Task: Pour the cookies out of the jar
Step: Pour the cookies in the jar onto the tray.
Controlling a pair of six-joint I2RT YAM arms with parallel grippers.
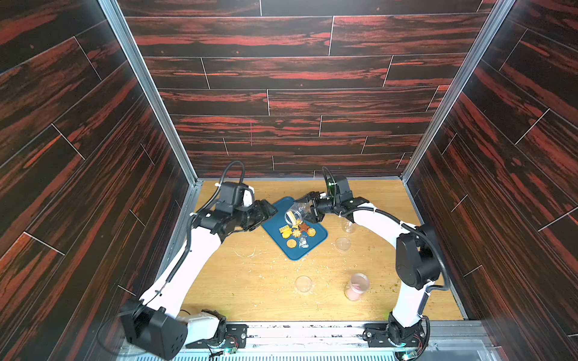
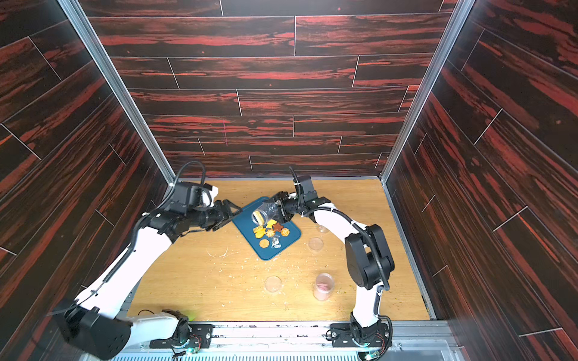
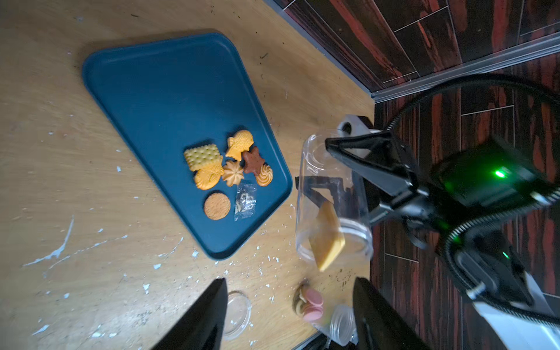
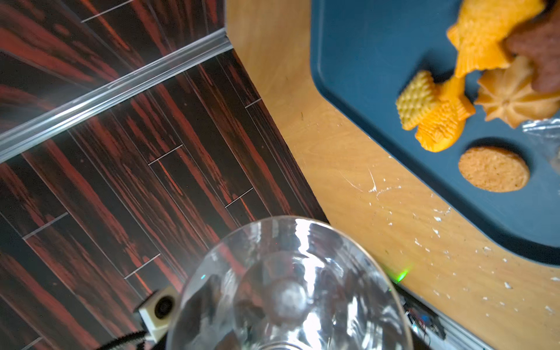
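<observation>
The tan square cookie (image 1: 293,217) is stuck at an angle in the jar's opening (image 1: 301,208), so my right gripper should tilt the jar more steeply before my left gripper reaches for the cookie.
My right gripper (image 1: 309,208) (image 2: 279,208) is shut on a clear jar (image 1: 296,211) (image 2: 266,212) (image 3: 330,188), held tilted with its mouth down over the blue tray (image 1: 297,254) (image 2: 268,254) (image 3: 166,100). A tan square cookie (image 1: 291,216) (image 3: 327,242) sits in the jar's mouth. Several cookies (image 1: 295,233) (image 2: 270,231) (image 3: 227,166) (image 4: 448,100) lie in a heap on the tray, next to a small clear packet (image 1: 302,242) (image 3: 245,201). In the right wrist view the jar's base (image 4: 288,288) hides the fingers. My left gripper (image 1: 266,215) (image 2: 233,215) (image 3: 290,280) hangs open and empty at the tray's left edge.
A second jar (image 1: 356,286) (image 3: 315,303) holding pink rounds lies near the front right. Two clear lids (image 1: 303,283) (image 1: 342,243) and a small clear empty jar (image 1: 348,225) rest on the wooden table. White crumbs are scattered about. Dark walls enclose three sides.
</observation>
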